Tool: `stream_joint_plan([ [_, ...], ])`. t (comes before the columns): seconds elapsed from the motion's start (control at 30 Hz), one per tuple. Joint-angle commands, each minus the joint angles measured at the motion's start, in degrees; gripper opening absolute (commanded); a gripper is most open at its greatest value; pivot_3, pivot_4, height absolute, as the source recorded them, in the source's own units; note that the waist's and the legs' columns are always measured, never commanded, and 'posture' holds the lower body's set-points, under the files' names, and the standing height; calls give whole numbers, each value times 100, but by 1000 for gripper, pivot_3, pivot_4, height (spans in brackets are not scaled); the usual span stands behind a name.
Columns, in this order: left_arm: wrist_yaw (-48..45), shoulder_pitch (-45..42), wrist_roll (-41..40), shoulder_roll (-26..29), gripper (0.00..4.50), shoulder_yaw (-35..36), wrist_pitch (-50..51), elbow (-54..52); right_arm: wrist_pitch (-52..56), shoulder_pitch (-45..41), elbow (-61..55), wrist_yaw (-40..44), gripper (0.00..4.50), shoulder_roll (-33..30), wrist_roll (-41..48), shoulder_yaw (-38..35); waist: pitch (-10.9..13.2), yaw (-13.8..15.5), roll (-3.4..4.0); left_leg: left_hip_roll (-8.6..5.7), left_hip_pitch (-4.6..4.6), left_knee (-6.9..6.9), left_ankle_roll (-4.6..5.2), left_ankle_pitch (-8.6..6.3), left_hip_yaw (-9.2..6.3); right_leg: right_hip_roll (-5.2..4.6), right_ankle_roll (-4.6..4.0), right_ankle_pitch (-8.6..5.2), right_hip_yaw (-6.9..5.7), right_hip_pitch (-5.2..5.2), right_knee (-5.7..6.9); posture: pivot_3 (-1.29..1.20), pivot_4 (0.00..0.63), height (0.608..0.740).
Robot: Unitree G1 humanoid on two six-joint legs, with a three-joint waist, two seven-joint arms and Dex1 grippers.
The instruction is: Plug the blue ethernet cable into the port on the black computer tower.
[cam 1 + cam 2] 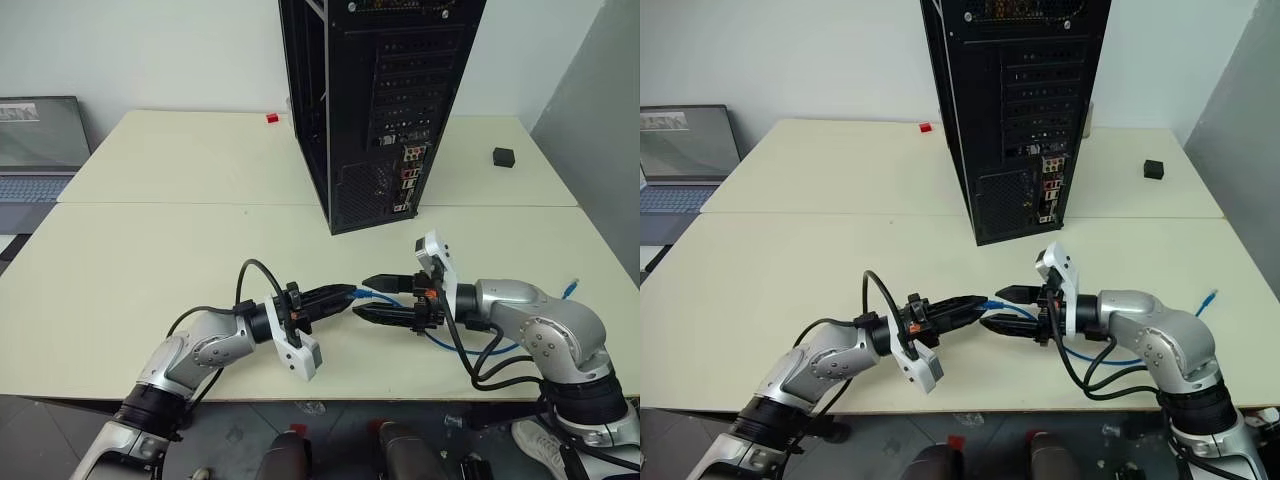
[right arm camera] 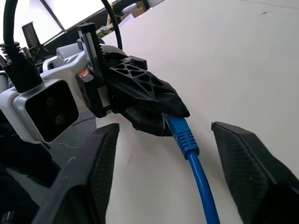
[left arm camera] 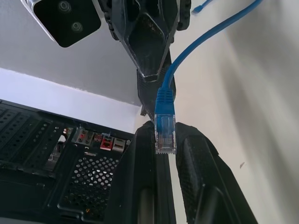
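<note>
The clear-blue plug (image 1: 361,294) should keep pointing ahead of my right gripper when I push it into the port, because the ribbed sleeve (image 2: 187,142) runs straight behind the plug.
The blue ethernet cable (image 1: 386,296) hangs low over the near part of the table between my two grippers. My left gripper (image 1: 346,296) points right and is shut on the cable's clear-blue plug (image 3: 165,129). The plug tip sticks out back between the fingers (image 3: 198,163). My right gripper (image 1: 362,297) points left, facing the other one, and is open. Its fingers (image 2: 247,163) stand on either side of the cord (image 2: 198,182) just behind the plug, clear of it. The cord loops back under my right arm to its free end (image 1: 570,290). The black computer tower (image 1: 380,100) stands behind, with its rear ports (image 1: 410,170) facing me.
A grey laptop (image 1: 40,150) sits open at the far left. A small red piece (image 1: 271,118) lies left of the tower and a small black block (image 1: 503,156) lies at the back right. The cream table (image 1: 150,250) has bare room in front of the tower.
</note>
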Motion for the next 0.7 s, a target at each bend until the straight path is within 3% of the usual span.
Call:
stream_joint_plan([
  [0.03,165,-38,15,63,303,85,-41,-99,-135,-106,-52,-6,2320,-2,11,-47,0,0,0,0,0,0,0,0,0,0,0,0,0,0,0,0,150,740],
  [0.4,363,17,152,88,303,56,-68,-146,-167,-169,42,-92,38,35,-86,-19,0,-1,0,1,0,0,0,0,0,0,0,0,-1,0,0,0,150,740],
  [0.67,350,30,72,124,303,-54,-176,-166,-65,-222,77,-88,3,-2,-36,-41,0,0,0,1,0,0,0,0,-1,0,0,0,-1,0,0,0,150,740],
  [0.7,318,24,-5,125,653,-63,-159,-149,-55,-232,93,-79,3,-20,-43,-40,0,0,0,1,0,0,0,0,0,0,0,0,-1,0,0,0,150,740],
])
